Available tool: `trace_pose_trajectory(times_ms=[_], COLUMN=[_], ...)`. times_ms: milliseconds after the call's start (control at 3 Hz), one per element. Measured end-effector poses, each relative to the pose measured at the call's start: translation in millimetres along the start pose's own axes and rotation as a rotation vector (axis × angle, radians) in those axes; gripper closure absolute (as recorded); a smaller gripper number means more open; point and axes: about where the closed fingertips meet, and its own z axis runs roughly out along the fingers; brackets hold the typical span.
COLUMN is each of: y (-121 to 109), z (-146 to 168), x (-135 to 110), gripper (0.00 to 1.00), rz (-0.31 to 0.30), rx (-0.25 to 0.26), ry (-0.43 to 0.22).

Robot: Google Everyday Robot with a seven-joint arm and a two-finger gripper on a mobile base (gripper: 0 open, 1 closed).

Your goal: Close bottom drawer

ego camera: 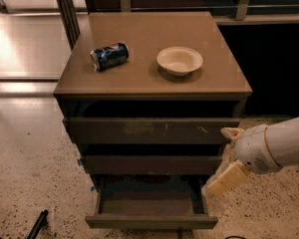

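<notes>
The sides (96, 198) run straight back under the middle drawer, so I expect the bottom drawer (150, 222) will slide in squarely when I push near one of its corners.
The bottom drawer (151, 221) is the lowest of three dark drawers in the cabinet (154, 88). It stands pulled out, with its shallow, empty tray showing. My gripper (225, 157) comes in from the right on a white arm (279, 146). It is open and empty. The lower tan finger (225, 180) hangs by the drawer's right rear corner, just above its side wall. The upper finger (231, 132) is level with the top drawer's right end.
A blue can (109, 56) lies on its side and a pale bowl (180, 60) stands on the cabinet top. The top drawer (149, 130) and middle drawer (149, 164) stick out slightly. A dark tool (37, 224) lies on the speckled floor at lower left.
</notes>
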Motion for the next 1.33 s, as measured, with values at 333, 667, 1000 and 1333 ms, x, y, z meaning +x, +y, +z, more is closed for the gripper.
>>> trace_pose_trajectory(times_ms=[333,667,1000,1333], y=[2.2,1.4,1.4,1.5], z=[46.6,50.7,50.7,50.7], x=[27.0,30.3,30.3,30.3], gripper=[0.0,0.19,0.42,0.65], rz=[0.105,0.112,0.112,0.112], rx=[-0.051,-0.054,-0.054,-0.054], ry=[-0.024,-0.026,-0.026,-0.026])
